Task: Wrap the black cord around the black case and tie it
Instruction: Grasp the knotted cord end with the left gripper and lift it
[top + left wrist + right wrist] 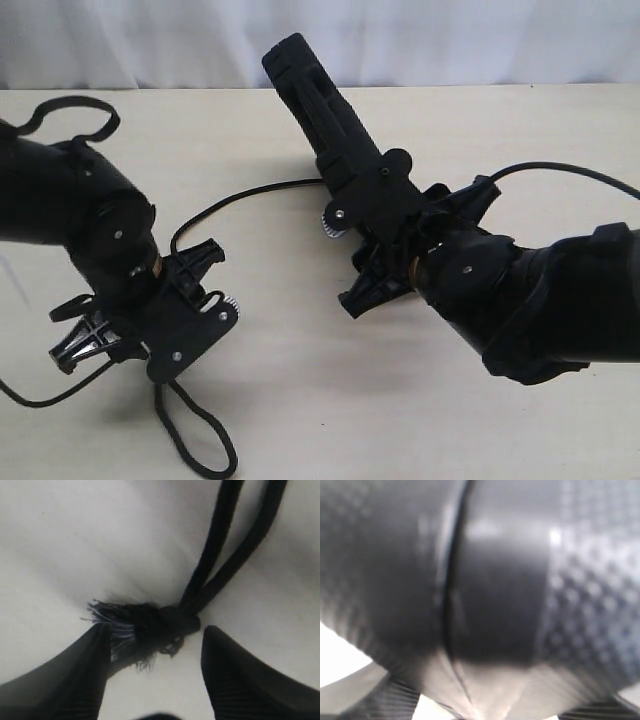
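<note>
I should grab the cord's frayed knot with my left gripper and turn the cord's loop (228, 452) toward the case's raised end (292, 58), because the loop points away from the tilted black case.
The black cord's loop (200, 440) lies on the table near the front edge, just below my left gripper (165, 372). In the left wrist view the frayed knot (150, 622) sits at the tips of my left gripper (156, 632). That gripper is open, with one finger (75, 680) on each side, and the loop's two strands (225, 565) run away from it. The black case (310, 90) (340, 155) is tilted up off the table, with my right gripper shut on its lower end. It fills the right wrist view as a blurred dark surface (495, 605).
A thin black line (240, 195) crosses the beige table (300, 380) between the arms toward the case; I cannot tell whether it is cord or wire. Robot wires curve at the left arm (70, 105) and the right arm. A white curtain (450, 40) closes the back.
</note>
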{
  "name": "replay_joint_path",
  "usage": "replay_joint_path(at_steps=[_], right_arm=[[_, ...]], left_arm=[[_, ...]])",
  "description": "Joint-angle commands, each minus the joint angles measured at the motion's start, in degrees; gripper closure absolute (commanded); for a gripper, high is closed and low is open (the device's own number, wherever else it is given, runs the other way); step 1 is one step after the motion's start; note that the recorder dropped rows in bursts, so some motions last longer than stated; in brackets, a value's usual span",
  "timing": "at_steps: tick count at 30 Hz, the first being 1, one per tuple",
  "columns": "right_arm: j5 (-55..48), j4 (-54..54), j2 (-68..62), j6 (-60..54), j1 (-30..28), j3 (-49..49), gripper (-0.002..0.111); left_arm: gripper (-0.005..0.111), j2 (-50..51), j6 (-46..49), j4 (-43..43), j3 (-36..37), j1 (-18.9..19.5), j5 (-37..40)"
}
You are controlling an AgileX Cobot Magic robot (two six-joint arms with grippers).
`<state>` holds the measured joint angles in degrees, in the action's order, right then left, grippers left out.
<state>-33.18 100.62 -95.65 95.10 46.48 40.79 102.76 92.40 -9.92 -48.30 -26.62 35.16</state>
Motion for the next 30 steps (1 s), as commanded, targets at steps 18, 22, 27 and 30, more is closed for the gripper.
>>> replay_joint_path(at_steps=[18, 22, 27, 30], right_arm=[[-0.96, -0.67, -0.2, 4.28, -0.43, -0.15, 0.104], [0.38, -0.67, -0.2, 4.57, -0.43, -0.15, 0.104], [0.53, -0.67, -0.2, 4.57, -0.43, -0.15, 0.104], [0.53, -0.67, -0.2, 4.57, -0.43, -0.15, 0.104]], left_arm=[[0.107, -14.21, -47.7, -5.52, -2.59, 9.71, -7.47], [0.107, -14.28, -45.26, 11.96, -6.54, 15.36, 1.38], [0.107, -11.81, -41.14, 22.77, -12.02, 16.04, 13.88], [0.107, -10.3, -36.04, 30.9, -15.61, 16.04, 17.65]])
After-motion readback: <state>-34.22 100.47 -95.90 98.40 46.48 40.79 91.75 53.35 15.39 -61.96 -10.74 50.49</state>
